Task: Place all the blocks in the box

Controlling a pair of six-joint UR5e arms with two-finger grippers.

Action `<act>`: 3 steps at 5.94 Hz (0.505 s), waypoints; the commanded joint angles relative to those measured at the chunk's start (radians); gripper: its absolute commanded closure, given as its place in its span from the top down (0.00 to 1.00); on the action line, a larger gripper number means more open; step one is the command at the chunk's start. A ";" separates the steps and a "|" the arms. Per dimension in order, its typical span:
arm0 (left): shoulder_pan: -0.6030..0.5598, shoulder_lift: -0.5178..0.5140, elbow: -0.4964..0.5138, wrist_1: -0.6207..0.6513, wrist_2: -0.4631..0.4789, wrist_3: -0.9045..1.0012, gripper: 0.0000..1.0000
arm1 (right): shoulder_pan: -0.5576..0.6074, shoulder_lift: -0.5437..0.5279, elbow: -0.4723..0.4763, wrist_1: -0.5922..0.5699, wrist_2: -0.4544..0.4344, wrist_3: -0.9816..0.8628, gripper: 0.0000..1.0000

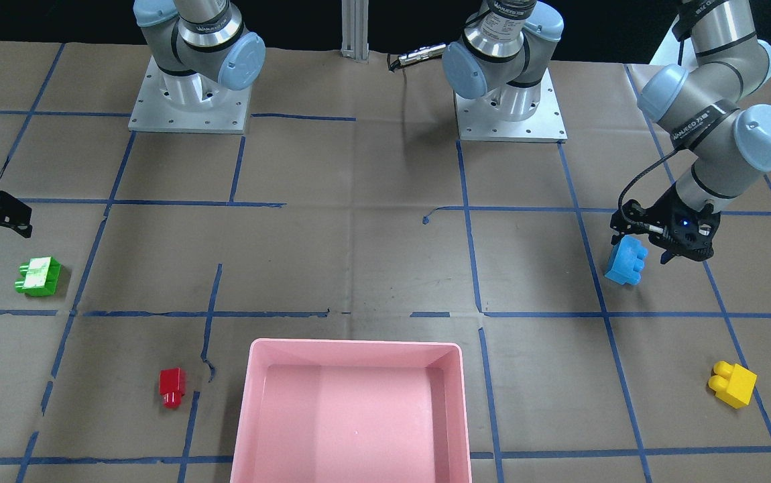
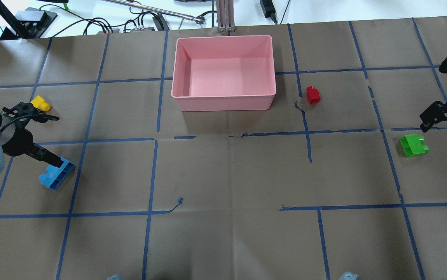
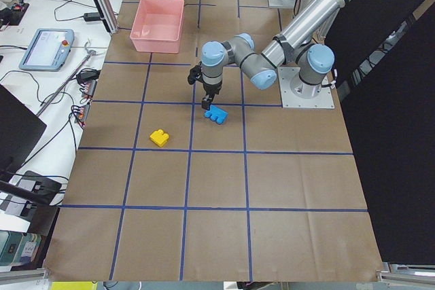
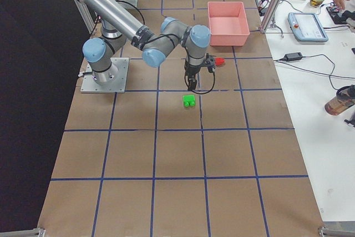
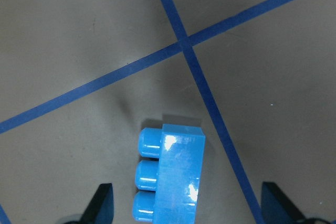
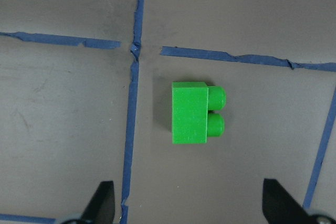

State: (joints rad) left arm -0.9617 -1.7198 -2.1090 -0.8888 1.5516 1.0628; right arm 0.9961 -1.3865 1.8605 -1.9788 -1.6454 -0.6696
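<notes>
The green brick lies free and square to the open fingers, so my right gripper should keep going down and close across the brick's body and studs.
The pink box [image 2: 223, 102] stands at the far middle of the table, with nothing showing inside it. The blue brick [image 2: 56, 174] lies at the left; my left gripper [image 2: 54, 161] hangs over it, open, and the brick [image 5: 173, 174] lies between the spread fingers, nearer one of them. The yellow brick [image 2: 40, 103] lies beyond it. My right gripper [image 2: 439, 118] is open above the green brick [image 6: 197, 113], which lies on its side at the right [image 2: 414, 145]. The red brick [image 2: 313, 94] lies just right of the box.
The table is covered in brown paper with a blue tape grid. Both arm bases [image 1: 189, 100] [image 1: 511, 107] stand on metal plates at the robot's edge. A side bench with a teach pendant [image 3: 44, 49] and cables runs behind the box.
</notes>
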 commanded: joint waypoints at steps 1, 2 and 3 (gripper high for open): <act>0.035 -0.076 -0.017 0.095 -0.004 0.087 0.99 | -0.005 0.104 0.006 -0.080 -0.028 0.013 1.00; 0.037 -0.114 -0.020 0.099 -0.002 0.126 0.99 | -0.005 0.122 0.006 -0.080 -0.027 0.053 1.00; 0.041 -0.119 -0.013 0.097 0.007 0.152 0.99 | -0.005 0.156 0.002 -0.081 -0.027 0.061 1.00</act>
State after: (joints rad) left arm -0.9258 -1.8236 -2.1252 -0.7958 1.5521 1.1854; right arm 0.9910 -1.2617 1.8652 -2.0570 -1.6717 -0.6243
